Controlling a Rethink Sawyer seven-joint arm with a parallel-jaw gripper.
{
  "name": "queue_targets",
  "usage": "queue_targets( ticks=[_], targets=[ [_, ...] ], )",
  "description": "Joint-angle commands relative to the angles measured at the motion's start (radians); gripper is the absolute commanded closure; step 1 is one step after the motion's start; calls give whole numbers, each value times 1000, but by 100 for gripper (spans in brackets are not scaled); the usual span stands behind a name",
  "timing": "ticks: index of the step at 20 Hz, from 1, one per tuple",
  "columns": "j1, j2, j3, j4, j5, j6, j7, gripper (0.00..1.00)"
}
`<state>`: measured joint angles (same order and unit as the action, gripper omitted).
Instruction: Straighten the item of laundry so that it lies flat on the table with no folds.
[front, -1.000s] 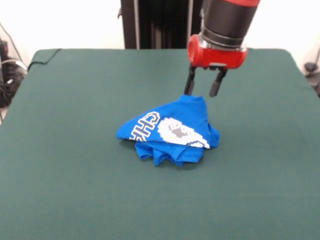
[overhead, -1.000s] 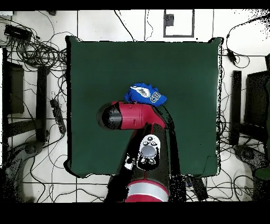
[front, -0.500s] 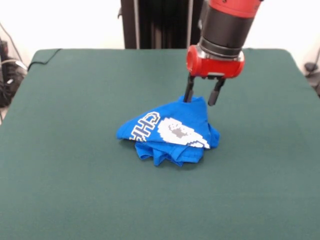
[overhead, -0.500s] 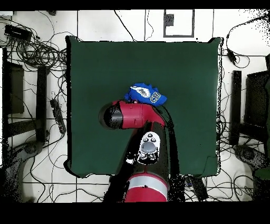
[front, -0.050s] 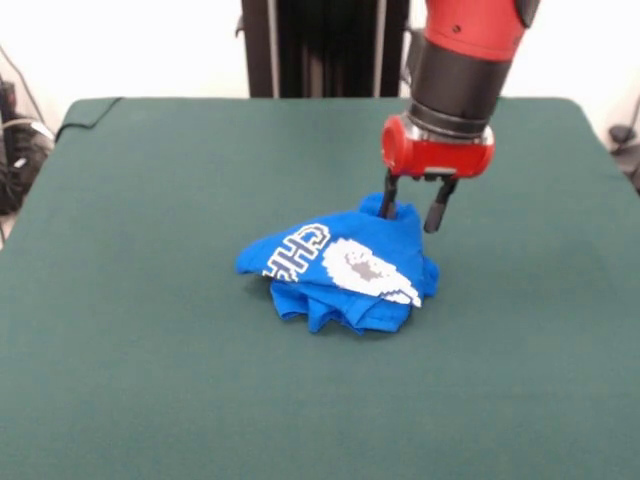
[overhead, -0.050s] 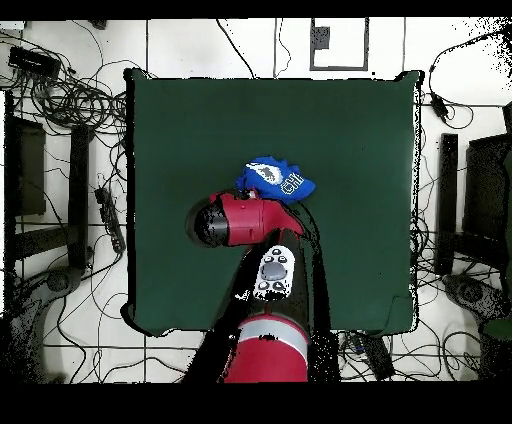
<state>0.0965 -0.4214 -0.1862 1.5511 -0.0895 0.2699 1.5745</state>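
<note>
Folded layers (front, -0.050s: 345, 308) are bunched up under the blue T-shirt's front edge. The T-shirt will come up in one piece and hang in bunched folds when I lift its raised corner (front, -0.050s: 378, 205).
The item of laundry (front, -0.050s: 340, 268) is a small bright blue T-shirt lying crumpled in a heap near the middle of the dark green table (front, -0.050s: 150, 380). Its white block letters and pixelated graphic face up, and folded layers bunch under its front edge. My gripper (front, -0.050s: 411, 212) stands open at the heap's far right corner, its two fingers straddling the raised fabric there, one finger pressed into the cloth. In the overhead view the shirt (overhead, -0.050s: 276, 179) shows just beyond the red arm's end, on the table (overhead, -0.050s: 180, 120); the arm hides the gripper.
The red and black arm (overhead, -0.050s: 255, 225) covers the part of the table towards the base. Tangled cables (overhead, -0.050s: 60, 90) and dark equipment lie on the floor around the table.
The gripper has come down and shifted slightly right, from above the shirt's far corner to around it. The shirt's raised corner has been nudged a little.
</note>
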Motion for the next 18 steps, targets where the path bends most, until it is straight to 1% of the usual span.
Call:
queue_targets(
  ticks=[1,3,4,5,8,9,12,14,16,18],
  targets=[
    [34,147,64,-6,34,-116,232,0],
    [52,189,42,-42,37,-176,236,0],
    [80,206,5,-57,50,-219,245,0],
    [108,223,-32,-73,63,-262,255,100],
    [108,227,-26,-69,58,-287,245,100],
    [100,225,-14,-61,62,-235,231,100],
    [93,227,-7,-37,93,-165,235,100],
    [91,210,-2,-15,98,-126,227,100],
    [113,169,-31,24,113,-43,233,100],
    [139,110,-71,95,133,144,241,100]
  ],
)
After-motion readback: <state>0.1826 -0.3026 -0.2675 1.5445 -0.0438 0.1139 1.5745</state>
